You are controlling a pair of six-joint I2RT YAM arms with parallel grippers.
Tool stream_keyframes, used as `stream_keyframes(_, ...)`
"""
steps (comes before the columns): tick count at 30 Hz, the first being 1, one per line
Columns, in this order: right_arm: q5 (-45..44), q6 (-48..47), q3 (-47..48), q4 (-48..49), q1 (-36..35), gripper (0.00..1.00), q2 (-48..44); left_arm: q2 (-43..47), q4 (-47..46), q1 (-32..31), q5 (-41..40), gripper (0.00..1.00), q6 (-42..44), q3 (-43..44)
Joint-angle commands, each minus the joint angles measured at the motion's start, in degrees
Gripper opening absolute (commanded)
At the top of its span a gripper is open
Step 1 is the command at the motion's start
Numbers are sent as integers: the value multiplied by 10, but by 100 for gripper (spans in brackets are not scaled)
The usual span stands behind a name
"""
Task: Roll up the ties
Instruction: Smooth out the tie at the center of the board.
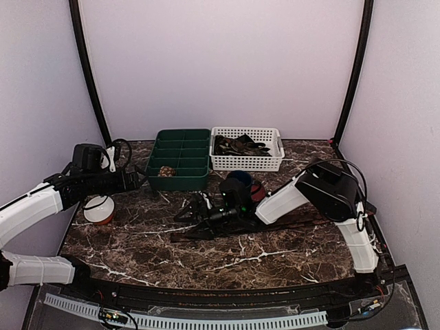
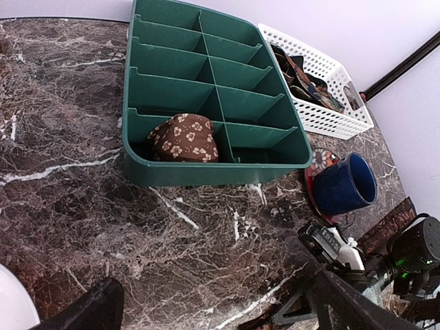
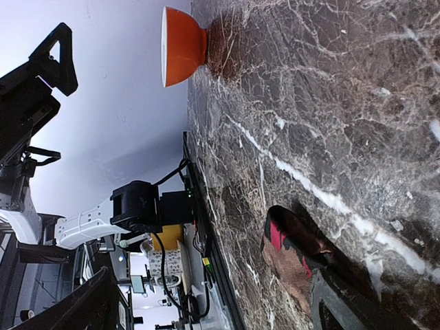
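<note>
The robot's right gripper is over the tie's red-lined end (image 1: 176, 238), so the right gripper should move back along the tie's strip (image 1: 260, 229) and the left gripper should grab that end.
One tie (image 1: 206, 232) lies flat across the middle of the table, a dark brown strip. Its end (image 3: 295, 258), with red lining showing, lies under my right gripper (image 3: 220, 309), which is open with one finger (image 3: 357, 302) over the fabric. In the top view the right gripper (image 1: 198, 210) reaches left, low over the tie. A rolled brown flowered tie (image 2: 184, 139) sits in the near-left compartment of the green tray (image 1: 180, 180). More ties (image 1: 237, 145) lie in the white basket (image 1: 247, 163). My left gripper (image 1: 134, 180) is open and empty, hovering left of the tray.
A blue mug (image 1: 240, 181) stands upright on a red patterned coaster (image 2: 320, 162) between the tray and the right arm. An orange-and-white bowl (image 1: 98, 210) stands at the left, also seen in the right wrist view (image 3: 182, 45). Walls close in the back and sides.
</note>
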State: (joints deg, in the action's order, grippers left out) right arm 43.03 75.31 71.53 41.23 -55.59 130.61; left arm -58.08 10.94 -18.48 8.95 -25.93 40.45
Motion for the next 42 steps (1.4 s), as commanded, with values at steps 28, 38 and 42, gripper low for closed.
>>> stream_keyframes(28, 10, -85, -144, 1, 64, 99, -99, -55, -32, -88, 13, 97, -28, -51)
stream_keyframes(38, -25, -243, -158, -140, 64, 89, -229, -69, -101, -107, 116, 66, -83, -146)
stream_keyframes(42, -65, -337, -157, -250, 65, 66, -252, -80, -166, -131, 134, 59, -120, -188)
